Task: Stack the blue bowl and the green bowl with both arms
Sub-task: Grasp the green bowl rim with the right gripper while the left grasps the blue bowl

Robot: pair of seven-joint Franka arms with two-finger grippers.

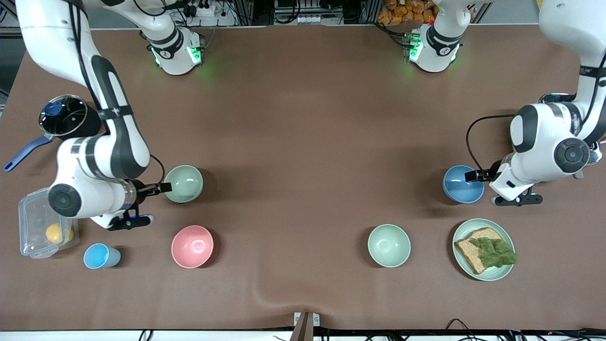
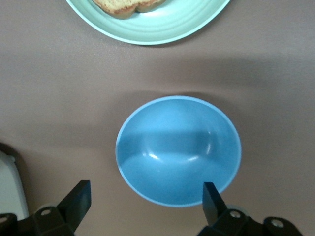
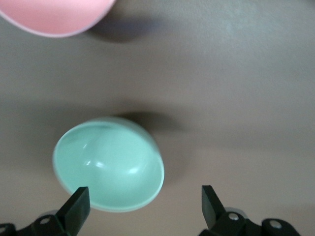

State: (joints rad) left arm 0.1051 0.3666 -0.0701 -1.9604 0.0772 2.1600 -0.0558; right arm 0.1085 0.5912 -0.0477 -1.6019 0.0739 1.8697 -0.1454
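Note:
I expect the green bowl (image 1: pixel 184 183) to be almost hidden when I lower the blue bowl into it, because the blue bowl's rim (image 1: pixel 463 184) is as wide as the green bowl.
The blue bowl (image 1: pixel 463 184) stands upright toward the left arm's end of the table and also shows in the left wrist view (image 2: pixel 178 150). My left gripper (image 1: pixel 475 175) (image 2: pixel 145 199) is open and empty at the bowl's rim. One finger is over the rim and the other is outside the bowl. The green bowl (image 1: pixel 183 183), dull sage, stands toward the right arm's end and also shows in the right wrist view (image 3: pixel 108 164). My right gripper (image 1: pixel 158 188) (image 3: pixel 142 206) is open and empty at its rim, one finger over the edge.
A pink bowl (image 1: pixel 192 246), a light-blue cup (image 1: pixel 101 256) and a clear lidded box (image 1: pixel 41 229) lie nearer the camera than the green bowl. A paler mint bowl (image 1: pixel 389 245) and a mint plate (image 1: pixel 505 272) with bread and lettuce lie nearer than the blue bowl. A lidded pan (image 1: pixel 61 116) stands by the right arm.

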